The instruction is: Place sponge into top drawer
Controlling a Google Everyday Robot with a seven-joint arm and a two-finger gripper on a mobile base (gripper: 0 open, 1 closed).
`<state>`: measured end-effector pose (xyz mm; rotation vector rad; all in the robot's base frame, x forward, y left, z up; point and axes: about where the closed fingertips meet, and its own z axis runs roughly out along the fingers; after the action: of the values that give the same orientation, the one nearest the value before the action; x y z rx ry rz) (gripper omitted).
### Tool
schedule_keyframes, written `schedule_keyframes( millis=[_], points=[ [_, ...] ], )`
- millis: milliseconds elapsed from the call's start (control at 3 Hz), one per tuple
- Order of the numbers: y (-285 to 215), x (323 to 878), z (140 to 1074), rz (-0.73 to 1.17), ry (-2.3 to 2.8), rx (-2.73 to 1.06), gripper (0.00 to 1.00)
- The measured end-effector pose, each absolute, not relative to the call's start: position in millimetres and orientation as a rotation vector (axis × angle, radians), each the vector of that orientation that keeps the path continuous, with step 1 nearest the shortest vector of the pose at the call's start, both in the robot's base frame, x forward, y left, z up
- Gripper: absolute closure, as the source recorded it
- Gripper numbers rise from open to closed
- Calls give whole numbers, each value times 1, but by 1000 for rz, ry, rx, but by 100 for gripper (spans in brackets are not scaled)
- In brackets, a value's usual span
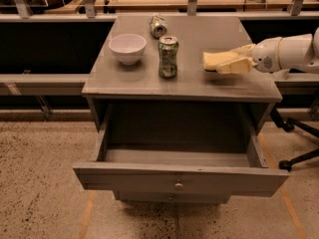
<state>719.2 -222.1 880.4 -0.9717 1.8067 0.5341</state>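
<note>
The sponge (216,60) is clear of the cabinet top and the top drawer is open and empty, so my gripper should next move back toward my base and down and let go inside the drawer (189,145).
The pale yellow sponge (213,59) is at the right side of the grey cabinet top (139,83), just above the surface with a shadow under it. My gripper (225,61) reaches in from the right on a white arm and is shut on the sponge, one pale finger (234,66) lying along its near side. The top drawer (124,178) is pulled wide open below the cabinet top. Its inside looks empty and its round knob (178,185) is centred on the front panel. The sponge is above the cabinet top, behind the drawer opening.
A white bowl (127,47) stands at the left of the cabinet top, an upright green soda can (168,57) at the middle, and another can (158,26) lies on its side behind. A chair base (294,156) is on the floor at the right. A lower drawer knob (171,198) shows below.
</note>
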Motion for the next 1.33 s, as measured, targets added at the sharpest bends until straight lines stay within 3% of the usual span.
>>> schedule_keyframes(
  millis=[333,1333],
  points=[
    [-203,673,880,554,1829,-1076,100],
    [-191,646,872,601,1856,-1060,100]
  ],
)
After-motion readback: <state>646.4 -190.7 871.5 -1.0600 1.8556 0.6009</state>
